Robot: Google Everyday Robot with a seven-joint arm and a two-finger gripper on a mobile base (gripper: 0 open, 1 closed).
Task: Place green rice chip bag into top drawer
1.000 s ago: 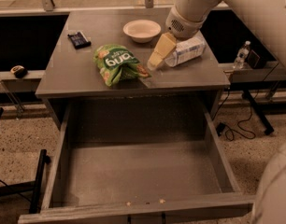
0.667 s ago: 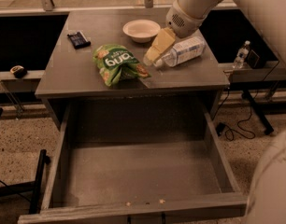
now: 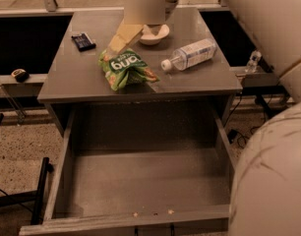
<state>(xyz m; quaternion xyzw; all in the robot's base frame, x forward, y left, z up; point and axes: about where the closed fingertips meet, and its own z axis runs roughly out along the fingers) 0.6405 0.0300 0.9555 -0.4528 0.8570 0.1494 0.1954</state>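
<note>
The green rice chip bag [image 3: 125, 70] shows a rounded bulge [image 3: 124, 77], so I expect it to stay puffed up and stick out from my gripper when I lift it.
The green rice chip bag [image 3: 125, 69] lies crumpled on the grey table top [image 3: 76, 80], left of centre, with its white lettering facing up. My gripper [image 3: 123, 36] hangs from the top of the view, just above and behind the bag's far edge, close to it; contact cannot be judged. The top drawer [image 3: 59, 173] is pulled fully out below the table front, and its grey floor shows only a few small crumbs near the front panel.
A clear plastic bottle [image 3: 190, 54] lies on its side right of the bag. A white bowl [image 3: 156, 33] sits behind the gripper. A small black object [image 3: 84, 41] lies at the back left. My arm [image 3: 268, 171] fills the right side.
My gripper has moved left, from beside the bottle to above the bag's far edge. The bottle now shows in full. The bag and the drawer have not moved.
</note>
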